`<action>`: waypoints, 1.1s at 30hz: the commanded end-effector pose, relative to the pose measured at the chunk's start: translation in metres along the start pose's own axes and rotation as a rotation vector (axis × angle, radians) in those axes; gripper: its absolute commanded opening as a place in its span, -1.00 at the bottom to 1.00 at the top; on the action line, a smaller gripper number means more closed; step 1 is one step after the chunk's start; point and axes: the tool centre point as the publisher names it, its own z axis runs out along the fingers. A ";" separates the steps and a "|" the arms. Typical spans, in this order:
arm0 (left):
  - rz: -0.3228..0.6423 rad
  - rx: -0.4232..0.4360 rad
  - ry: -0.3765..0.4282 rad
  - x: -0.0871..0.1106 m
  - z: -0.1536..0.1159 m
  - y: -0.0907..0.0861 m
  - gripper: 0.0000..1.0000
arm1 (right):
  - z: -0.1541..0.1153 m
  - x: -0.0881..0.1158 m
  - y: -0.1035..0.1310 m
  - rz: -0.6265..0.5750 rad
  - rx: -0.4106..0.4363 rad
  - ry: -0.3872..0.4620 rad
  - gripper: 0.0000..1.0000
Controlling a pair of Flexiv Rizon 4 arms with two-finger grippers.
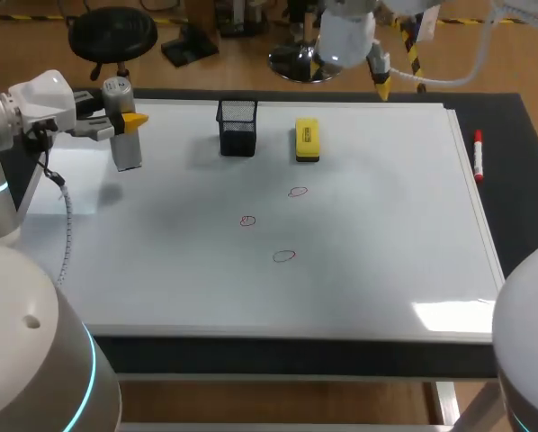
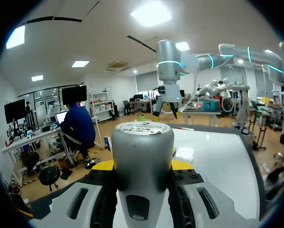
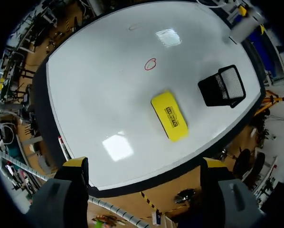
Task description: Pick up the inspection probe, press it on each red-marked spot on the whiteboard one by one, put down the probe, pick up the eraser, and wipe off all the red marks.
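The thin red circle (image 1: 247,220) is on a glossy whiteboard surface (image 1: 453,315), so I expect the ink to come off cleanly when I wipe it with the eraser.
My left gripper (image 1: 130,121) is shut on the grey cylindrical probe (image 1: 122,126) and holds it upright above the whiteboard's (image 1: 368,234) far left corner. In the left wrist view the probe (image 2: 143,156) stands between the yellow-tipped fingers (image 2: 182,165). Three red circles (image 1: 298,192) (image 1: 247,220) (image 1: 284,256) are drawn near the board's middle. The yellow eraser (image 1: 307,139) lies at the far side, right of a black mesh basket (image 1: 237,126). My right gripper (image 1: 383,83) hangs open high over the far edge, looking down on the eraser (image 3: 169,116) and a red circle (image 3: 150,64).
A red marker (image 1: 478,153) lies on the dark table just off the board's right edge. The basket (image 3: 224,86) stands upright beside the eraser. A wide bare stretch of board lies between the red circles and the near edge.
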 end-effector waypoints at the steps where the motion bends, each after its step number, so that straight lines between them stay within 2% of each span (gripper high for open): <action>1: 0.002 0.003 -0.002 0.000 0.000 0.000 -1.00 | 0.011 -0.007 0.015 -0.076 0.027 0.035 1.00; 12: 0.002 0.003 -0.002 0.000 0.000 0.000 -1.00 | 0.040 -0.020 0.038 -0.228 0.010 -0.056 1.00; 16: 0.002 0.003 -0.002 0.000 0.000 0.000 -1.00 | 0.047 -0.025 0.044 -0.289 0.021 -0.037 1.00; 23: 0.002 0.003 -0.002 0.000 0.000 0.000 -1.00 | 0.062 -0.034 0.052 -0.352 -0.017 -0.027 1.00; 28: 0.002 0.003 -0.002 0.000 0.000 0.000 -1.00 | 0.071 -0.039 0.059 -0.406 -0.029 -0.056 1.00; 33: 0.002 0.003 -0.002 0.000 0.000 0.000 -1.00 | 0.083 -0.042 0.062 -0.414 -0.048 -0.041 1.00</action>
